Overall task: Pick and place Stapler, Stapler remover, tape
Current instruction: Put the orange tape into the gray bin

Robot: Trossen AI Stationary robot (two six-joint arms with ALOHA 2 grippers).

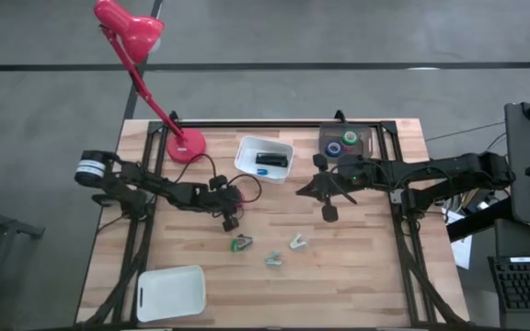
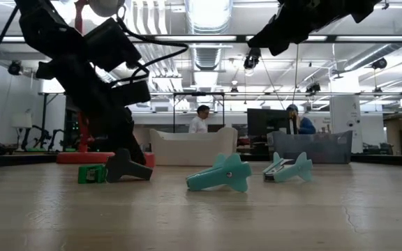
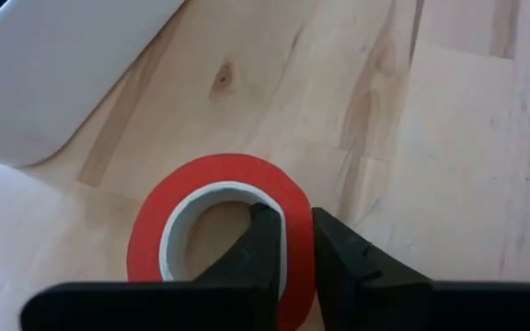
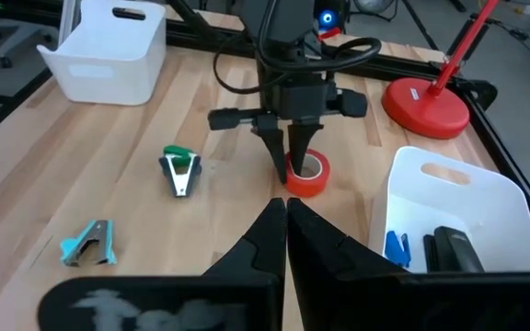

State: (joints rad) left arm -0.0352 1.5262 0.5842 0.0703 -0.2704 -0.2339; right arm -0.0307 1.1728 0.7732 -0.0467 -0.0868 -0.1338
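The dark tray (image 1: pixel 346 140) is too far away for the robot's left gripper to reach, so the robot should lift the red tape ring (image 4: pixel 311 185) and pass it to its right gripper.
My left gripper (image 3: pixel 302 244) stands on the table's middle, shut on the red tape ring (image 3: pixel 219 184), which also shows in the right wrist view (image 4: pixel 313 180). My right gripper (image 4: pixel 285 210) hovers shut above the table, right of centre (image 1: pixel 328 211), touching nothing. The dark stapler (image 4: pixel 454 250) lies in the white bin (image 1: pixel 247 152) beside a small blue piece (image 4: pixel 396 250). Blue tape (image 1: pixel 334 147) and green tape (image 1: pixel 351 138) sit in a dark tray (image 1: pixel 368 140). Pink tape is under the green tape. Three staple removers (image 1: pixel 273 260) lie on the wood. My left gripper pinches the red ring's wall (image 3: pixel 283 188), with one finger (image 3: pixel 260 257) inside the hole and the other outside. The fingers come from above, pointing down. The ring lies flat on the table.
A red desk lamp's base (image 1: pixel 185 145) stands at the far left. A second white bin (image 1: pixel 170 292) sits at the near left corner. The staple removers (image 2: pixel 222 174) lie just near of the left gripper. Bare wood shows at the near right.
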